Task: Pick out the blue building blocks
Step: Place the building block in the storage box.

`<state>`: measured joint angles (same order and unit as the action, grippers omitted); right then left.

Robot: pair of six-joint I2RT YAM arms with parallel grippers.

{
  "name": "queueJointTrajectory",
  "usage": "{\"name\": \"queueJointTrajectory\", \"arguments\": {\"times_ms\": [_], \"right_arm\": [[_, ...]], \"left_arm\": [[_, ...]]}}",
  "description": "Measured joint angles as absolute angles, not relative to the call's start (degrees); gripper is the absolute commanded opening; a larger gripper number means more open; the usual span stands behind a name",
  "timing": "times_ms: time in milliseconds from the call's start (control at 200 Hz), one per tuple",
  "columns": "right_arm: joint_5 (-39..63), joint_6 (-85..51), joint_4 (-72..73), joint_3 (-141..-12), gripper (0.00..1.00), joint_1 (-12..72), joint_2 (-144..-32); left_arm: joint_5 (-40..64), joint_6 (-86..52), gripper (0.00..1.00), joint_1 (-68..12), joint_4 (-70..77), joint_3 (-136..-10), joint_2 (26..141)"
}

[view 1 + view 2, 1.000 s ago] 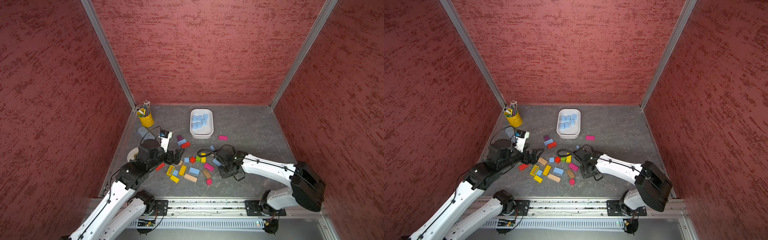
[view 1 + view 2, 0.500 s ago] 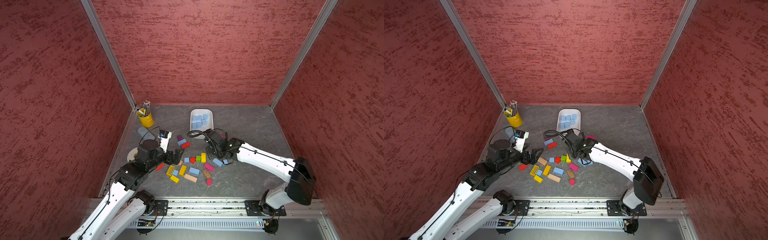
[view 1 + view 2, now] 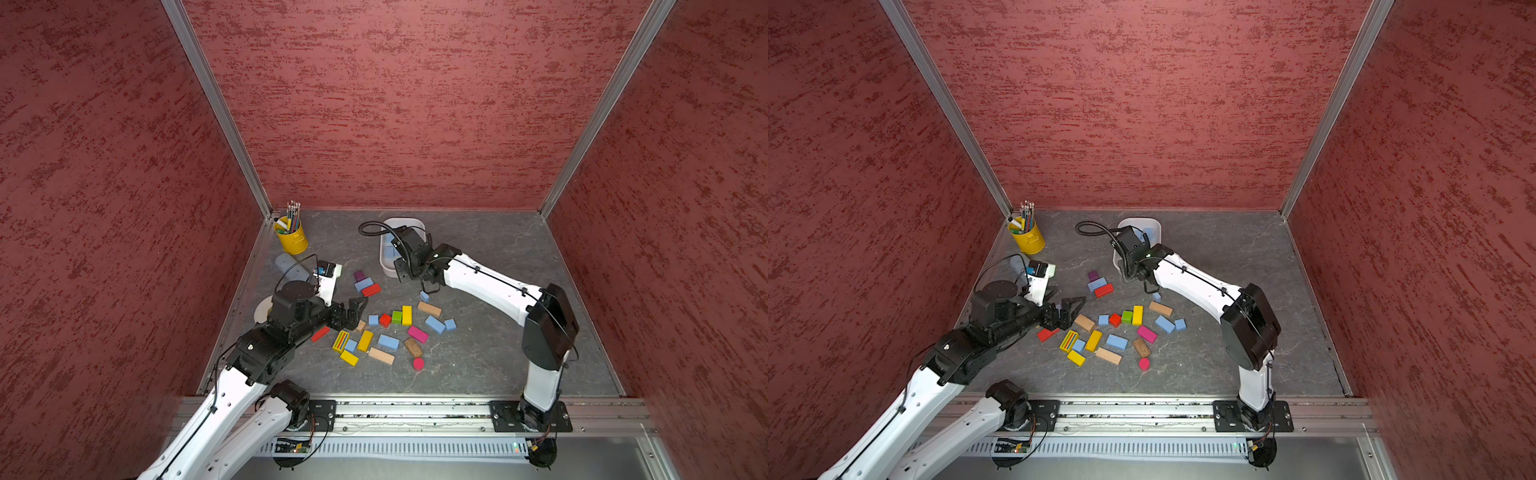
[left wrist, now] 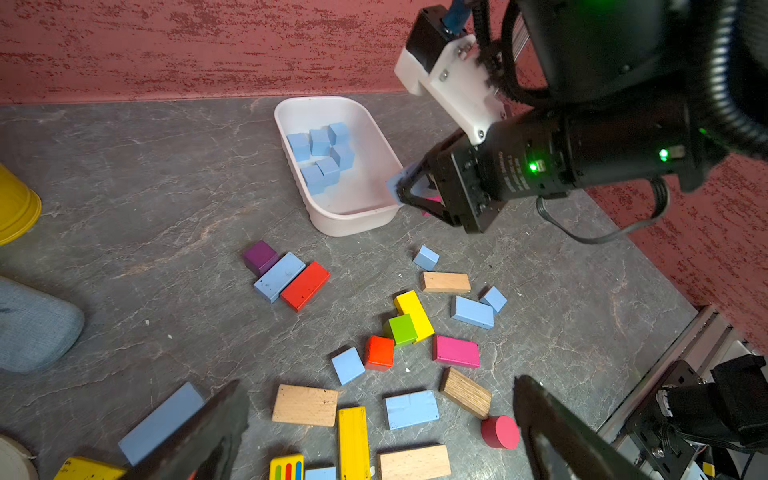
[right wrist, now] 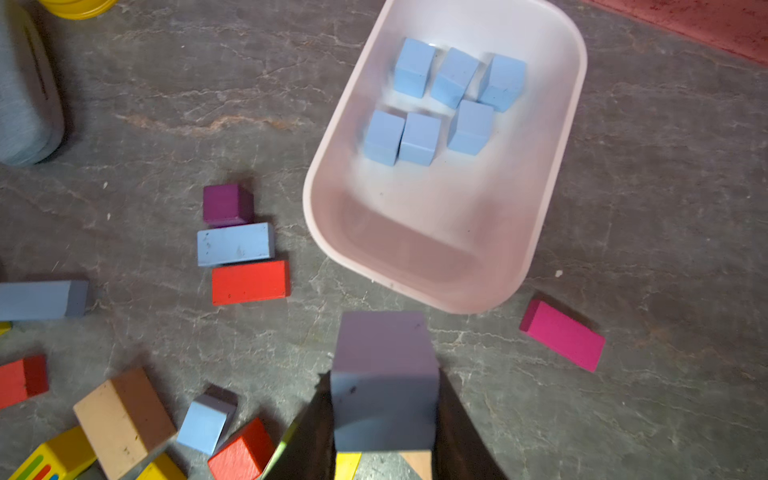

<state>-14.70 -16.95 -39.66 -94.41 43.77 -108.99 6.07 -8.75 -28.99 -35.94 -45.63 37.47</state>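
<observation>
There is free space [image 5: 470, 190] in front of the white tray's blue cubes [image 5: 470, 128]. My right gripper should keep going with its blue block and let it go low there.
My right gripper [image 5: 384, 399] is shut on a blue block [image 5: 384, 365] and holds it in the air just short of the near end of the white tray [image 5: 324, 174]. Several blue cubes [image 5: 440, 99] lie in the tray's far half. In the left wrist view the right gripper [image 4: 405, 189] hangs at the tray's [image 4: 353, 226] near corner. Several loose blue blocks remain in the pile, among them a flat one [image 3: 388, 341], a slanted one [image 3: 435, 324] and a long one [image 3: 363, 284]. My left gripper [image 3: 353, 309] stands open, empty, at the pile's left edge.
Red, yellow, green, pink, purple and plain wooden blocks [image 3: 382, 355] lie mixed with the blue ones. A yellow cup of pencils [image 3: 292, 239] stands in the back left corner, with a grey-blue object [image 3: 289, 264] near it. A pink block [image 5: 561, 334] lies right of the tray.
My right arm has lifted a blue block out of the pile and carried it back toward the white tray. The left arm has stayed where it was, open.
</observation>
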Motion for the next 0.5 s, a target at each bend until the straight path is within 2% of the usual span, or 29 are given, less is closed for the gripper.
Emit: {"name": "queueJointTrajectory", "arguments": {"times_ms": [255,501], "right_arm": [[-15.1,-16.1,-40.2,-102.9,0.05,40.2,-117.5],[-14.8,-16.1,-40.3,-104.7,0.05,38.0,-121.5]], "left_arm": [[6.1,-8.8,1.0,-29.0,-35.9,-45.6,37.4],[6.0,-8.8,0.99,-29.0,-35.9,-45.4,37.4]]}}
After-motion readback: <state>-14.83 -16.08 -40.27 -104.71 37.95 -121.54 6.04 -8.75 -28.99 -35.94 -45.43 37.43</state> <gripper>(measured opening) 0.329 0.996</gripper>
